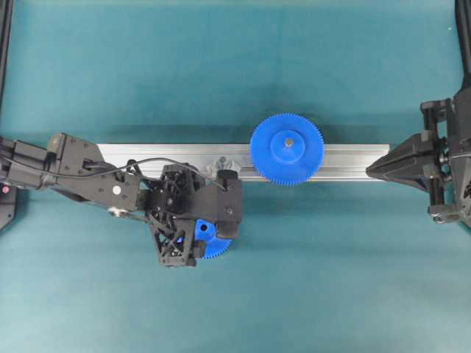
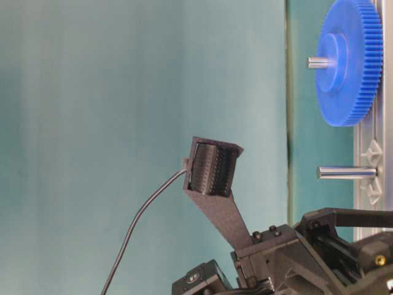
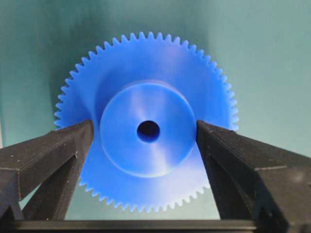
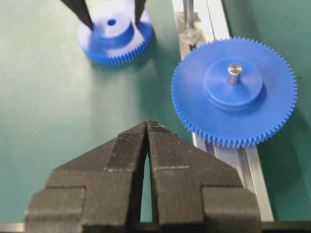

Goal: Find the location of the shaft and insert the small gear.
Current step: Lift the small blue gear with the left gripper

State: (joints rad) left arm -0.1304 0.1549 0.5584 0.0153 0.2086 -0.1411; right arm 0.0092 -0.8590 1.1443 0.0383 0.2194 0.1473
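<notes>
The shaft stands close to the larger blue gear's rim (image 1: pixel 252 152), so the teeth of the small gear (image 1: pixel 214 242) should meet the larger blue gear when the robot lowers the small gear onto the shaft.
The small gear (image 3: pixel 146 160) lies flat on the green mat just in front of the rail, its raised hub and dark centre hole facing up. My left gripper (image 3: pixel 145 128) is open and lowered over it, one finger on each side of the hub; the right finger looks close to touching. From overhead the left gripper (image 1: pixel 210 234) hides most of the small gear (image 1: pixel 215 246). The shaft (image 2: pixel 347 173) stands bare on the rail, also visible as the shaft (image 4: pixel 187 12). My right gripper (image 4: pixel 147 124) is shut and holds nothing, at the rail's right end (image 1: pixel 368 170).
A larger blue gear (image 1: pixel 286 149) sits on its own pin on the aluminium rail (image 1: pixel 132 154), to the right of the bare shaft. Green mat surrounds the rail on all sides.
</notes>
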